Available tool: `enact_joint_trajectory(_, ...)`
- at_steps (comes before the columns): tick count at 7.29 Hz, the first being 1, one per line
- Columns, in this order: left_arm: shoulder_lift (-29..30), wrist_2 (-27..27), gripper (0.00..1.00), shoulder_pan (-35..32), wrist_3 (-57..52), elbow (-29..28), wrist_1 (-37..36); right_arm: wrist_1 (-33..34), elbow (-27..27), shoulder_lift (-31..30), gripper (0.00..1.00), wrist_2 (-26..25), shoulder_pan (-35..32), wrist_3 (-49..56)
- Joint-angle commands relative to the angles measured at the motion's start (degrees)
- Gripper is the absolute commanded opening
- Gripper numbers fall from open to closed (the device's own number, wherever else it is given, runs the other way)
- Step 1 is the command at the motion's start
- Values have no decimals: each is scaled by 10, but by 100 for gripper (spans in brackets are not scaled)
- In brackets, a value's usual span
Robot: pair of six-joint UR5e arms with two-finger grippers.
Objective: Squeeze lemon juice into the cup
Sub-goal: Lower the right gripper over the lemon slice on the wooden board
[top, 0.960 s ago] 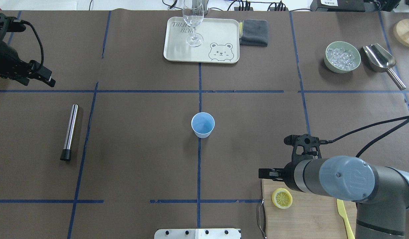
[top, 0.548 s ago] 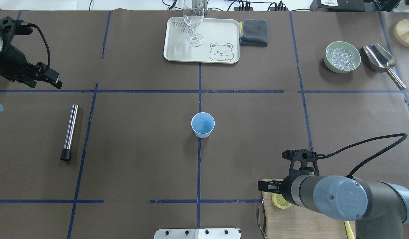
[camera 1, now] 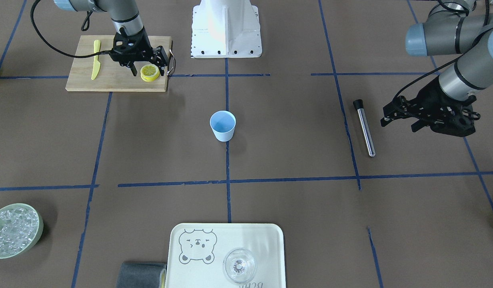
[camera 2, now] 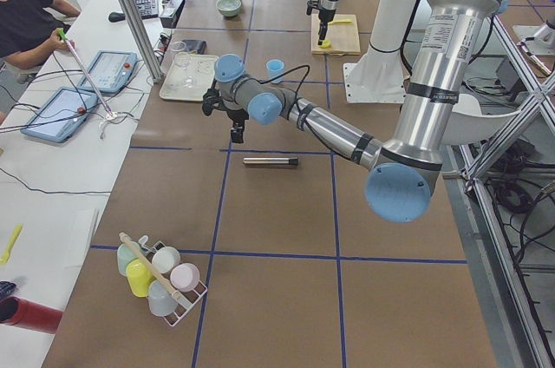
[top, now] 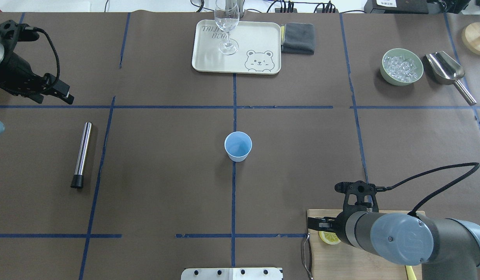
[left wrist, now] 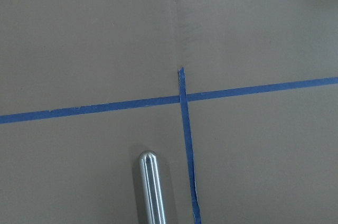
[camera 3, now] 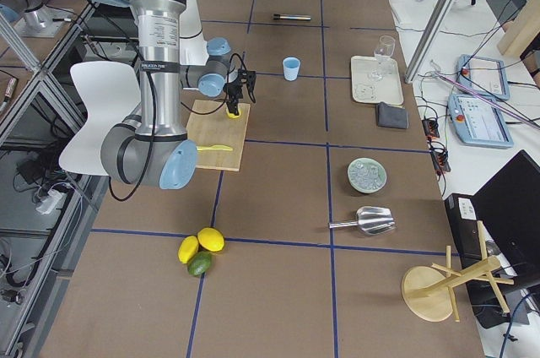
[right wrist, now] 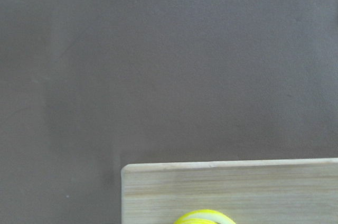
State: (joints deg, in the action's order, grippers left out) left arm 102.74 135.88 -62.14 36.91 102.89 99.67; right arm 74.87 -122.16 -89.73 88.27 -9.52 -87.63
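I expect another slice to stay on the cutting board when I pick up the lemon slice [camera 1: 149,71], because staggered yellow rims [right wrist: 199,217] show in the stack.
A yellow lemon slice [camera 1: 149,73] lies on the wooden cutting board [camera 1: 110,80], near its handle end. My right gripper [camera 1: 148,73] is open and points down over the slice, one finger on each side of it. In the overhead view my right arm hides most of the lemon [top: 327,237]. Its top edge shows in the right wrist view [right wrist: 205,217]. The light-blue cup [top: 238,146] stands upright at the table's middle, also in the front view [camera 1: 222,125]. My left gripper [camera 1: 399,125] is open and empty, hovering at the far left beyond a metal rod [top: 81,154].
A yellow knife [camera 1: 95,59] lies on the board. At the far edge a cream tray [top: 255,39] holds a clear stemmed glass [top: 227,27], beside a grey cloth [top: 298,37]. A green bowl of ice [top: 402,66] and a metal scoop [top: 446,70] sit far right.
My right arm has drawn back toward the robot's base, bringing its gripper over the lemon slice on the board. My left gripper has shifted slightly to the right.
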Motion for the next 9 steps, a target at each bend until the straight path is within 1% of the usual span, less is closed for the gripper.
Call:
enact_joint_trajectory(1,0,0,100,0,0,0,0,0,3,-1,100,1,7,-1)
enact_joint_trajectory(3,0,0,100,0,0,2,0,0,13,3,100,2,13,0)
enact_joint_trajectory(7,1,0,100,0,1,2,0,0,14,5,99,5,12,1)
enact_joint_trajectory(9,1,0,100,0,1,0,0,0,13,6,82,11,12,3)
